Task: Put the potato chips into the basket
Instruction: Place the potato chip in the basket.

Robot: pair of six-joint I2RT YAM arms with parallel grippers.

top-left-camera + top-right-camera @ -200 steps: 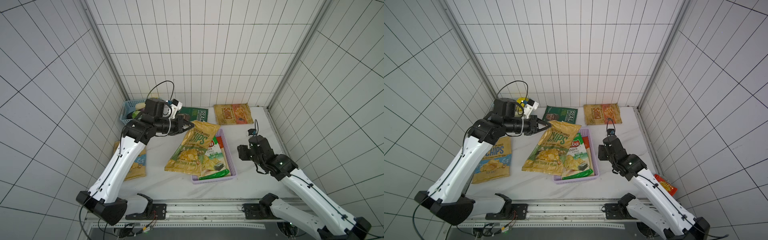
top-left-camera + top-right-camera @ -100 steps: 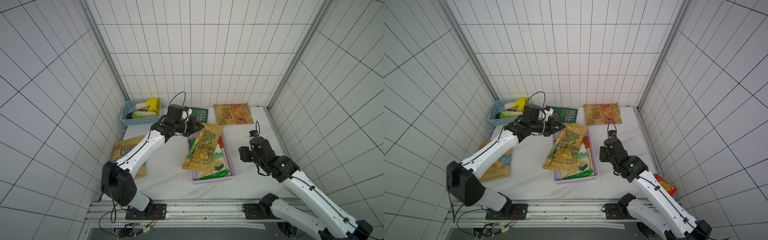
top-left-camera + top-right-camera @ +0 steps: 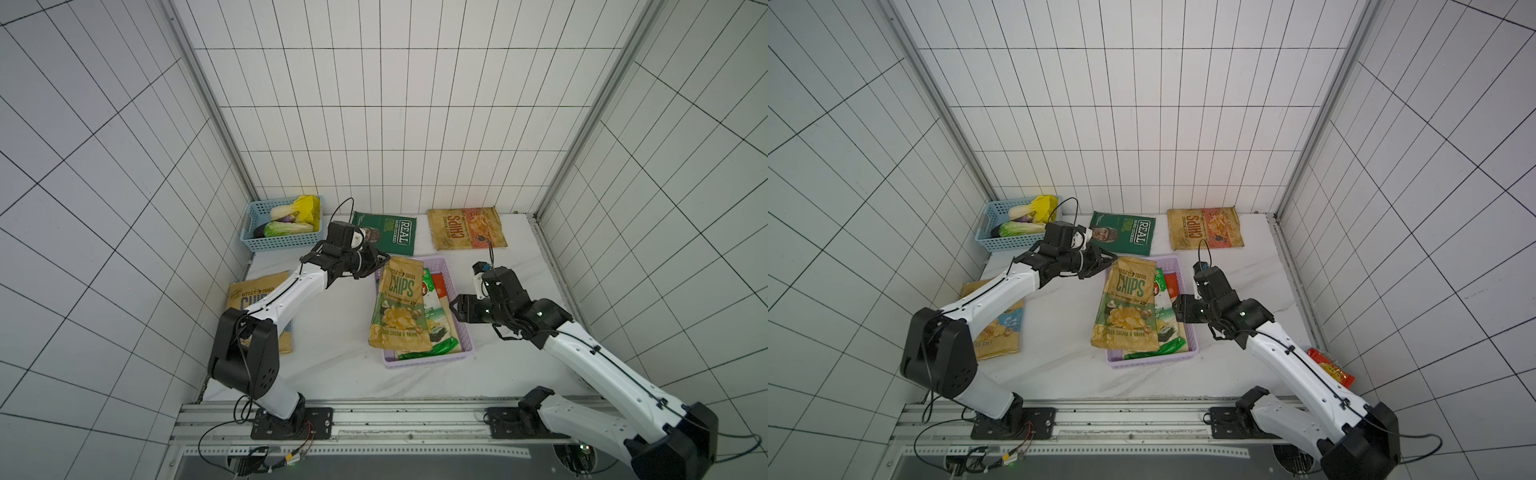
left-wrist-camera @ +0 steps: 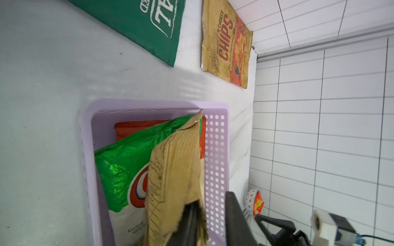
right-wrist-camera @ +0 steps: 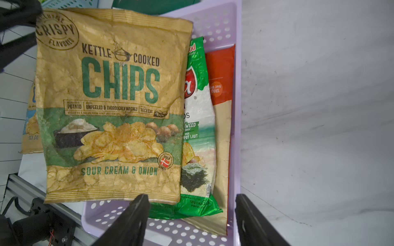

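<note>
The tan sour-cream CHIPS bag hangs over the basket's rim on the left gripper's side, so the robot's right gripper should pinch the bag's opposite edge [image 3: 424,302] and pull the bag inside.
The lilac basket [image 3: 467,340] [image 4: 215,149] holds a green-white bag [image 5: 198,127] and a cream bag with a red top [image 5: 221,106]. A tan sour-cream CHIPS bag [image 3: 401,307] [image 3: 1129,307] [image 5: 110,106] lies on top and overhangs the basket's left rim. My left gripper [image 3: 384,262] [image 4: 211,200] is at that bag's far corner with its jaws open; the bag's edge still drapes over one finger. My right gripper [image 3: 455,307] [image 5: 191,198] hangs open over the basket's right side. On the table lie the dark green REAL bag [image 3: 386,237], a tan and red CHIPS bag [image 3: 467,232] and a tan and blue one [image 3: 994,328].
A blue lattice basket [image 3: 282,245] with toy vegetables stands at the back left corner. A red snack packet [image 3: 1331,368] lies beyond the table's right edge. Tiled walls close in the back and both sides, and a metal rail runs along the front.
The left arm swung right with the tan sour-cream bag, laid it onto the bags in the basket and opened its jaws. The right gripper's jaws opened a little wider.
</note>
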